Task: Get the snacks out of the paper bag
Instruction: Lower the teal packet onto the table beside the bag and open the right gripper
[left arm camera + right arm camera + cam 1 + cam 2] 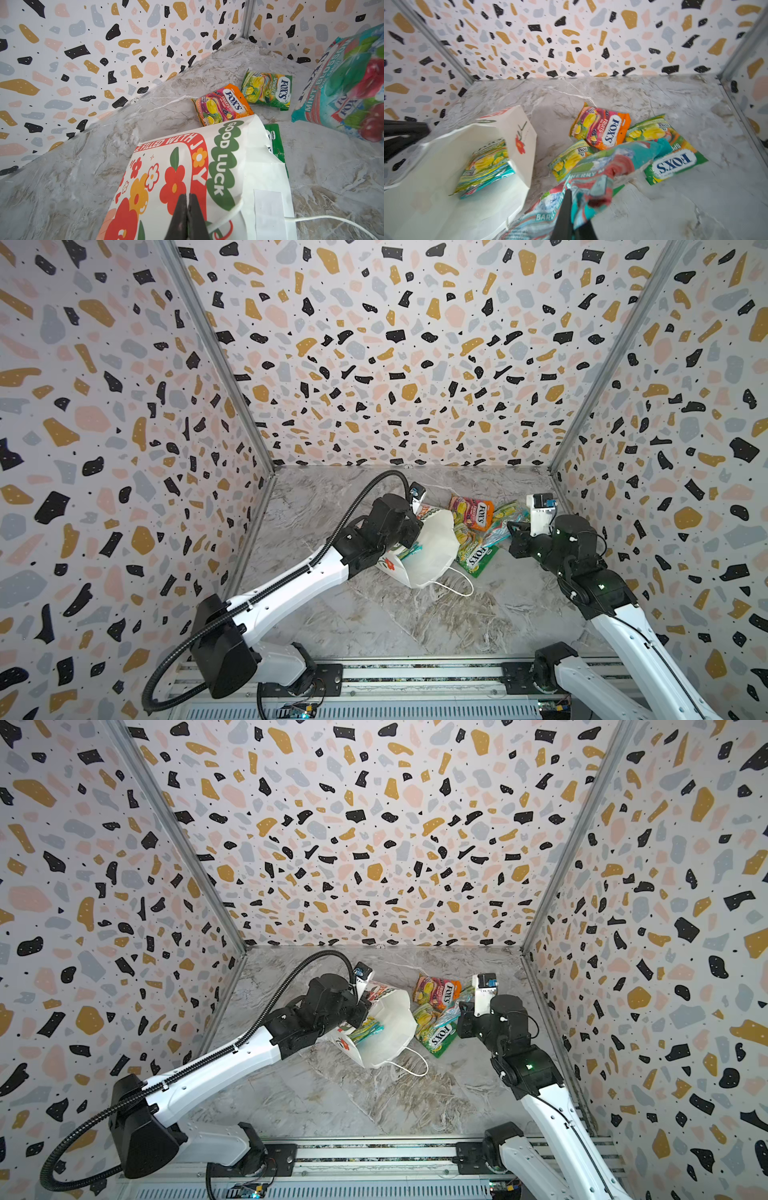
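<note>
My right gripper goes on to the open marble [506, 566] beside the green-yellow packets before it lets go there, since the teal-and-red packet [503, 529] is clear of the bag.
The white paper bag [432, 556] [390, 1031] lies tipped on the marble floor with its mouth held open. My left gripper [415, 538] [188, 196] is shut on the bag's printed wall [178, 170]. A green-yellow packet on a teal one [483, 168] [409, 551] lies inside the bag. My right gripper [511, 527] [571, 193] is shut on a teal-and-red packet [602, 166] [349, 87], held just right of the bag. On the floor beside it lie an orange-pink packet [471, 510] [602, 128] and green-yellow packets [478, 558] [670, 164] [571, 158].
The bag's white cord handle [461, 589] trails on the floor toward the front. Terrazzo-patterned walls close in the left, back and right sides, and the right wall [665, 489] is close to my right arm. Bare marble floor [395, 622] stretches in front of the bag.
</note>
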Motion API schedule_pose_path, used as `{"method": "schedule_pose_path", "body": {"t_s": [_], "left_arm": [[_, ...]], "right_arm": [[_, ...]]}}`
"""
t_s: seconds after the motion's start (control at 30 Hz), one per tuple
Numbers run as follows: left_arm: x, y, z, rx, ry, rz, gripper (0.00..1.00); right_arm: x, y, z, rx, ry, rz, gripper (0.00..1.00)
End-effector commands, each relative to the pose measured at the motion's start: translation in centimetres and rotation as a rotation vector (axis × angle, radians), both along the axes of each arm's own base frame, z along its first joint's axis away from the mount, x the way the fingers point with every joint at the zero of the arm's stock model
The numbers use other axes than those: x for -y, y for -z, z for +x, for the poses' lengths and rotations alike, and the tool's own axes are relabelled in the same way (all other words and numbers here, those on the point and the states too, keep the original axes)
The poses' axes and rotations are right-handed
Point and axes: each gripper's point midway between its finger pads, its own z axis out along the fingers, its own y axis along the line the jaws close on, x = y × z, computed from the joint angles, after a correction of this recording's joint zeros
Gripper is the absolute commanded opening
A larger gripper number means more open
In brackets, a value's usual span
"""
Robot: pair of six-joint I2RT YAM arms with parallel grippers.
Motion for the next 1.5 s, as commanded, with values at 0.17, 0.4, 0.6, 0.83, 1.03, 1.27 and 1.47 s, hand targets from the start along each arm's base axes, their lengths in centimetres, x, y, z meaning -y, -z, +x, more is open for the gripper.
{"method": "schedule_pose_path", "body": {"t_s": [0.17, 0.4, 0.6, 0.83, 1.03, 1.27, 1.47], "left_arm": [[-0.2, -1.3, 0.4, 0.03, -0.017, 0.001, 0.0], [-0.3, -1.4, 0.3, 0.034, -0.018, 0.003, 0.0], [-0.2, -1.3, 0.4, 0.034, -0.018, 0.003, 0.0], [-0.1, -1.3, 0.3, 0.032, -0.014, 0.0, 0.0], [0.1, -1.1, 0.3, 0.025, -0.007, -0.001, 0.0], [0.3, -1.0, 0.2, 0.021, 0.0, -0.005, 0.0], [0.3, -1.1, 0.1, 0.021, 0.0, -0.007, 0.0]], "right_arm": [[2.1, 4.0, 0.7, -0.076, 0.042, 0.086, 0.0], [2.6, 6.2, 1.6, -0.101, 0.05, 0.15, 0.0], [2.7, 8.4, 1.4, -0.12, 0.063, 0.186, 0.0], [4.5, 12.7, 0.3, -0.212, 0.174, 0.19, 0.0], [5.3, 15.5, -1.2, -0.278, 0.273, 0.238, 0.03], [7.0, 16.5, -2.1, -0.267, 0.391, 0.25, 0.24], [9.0, 16.5, -2.5, -0.252, 0.496, 0.201, 0.49]]}}
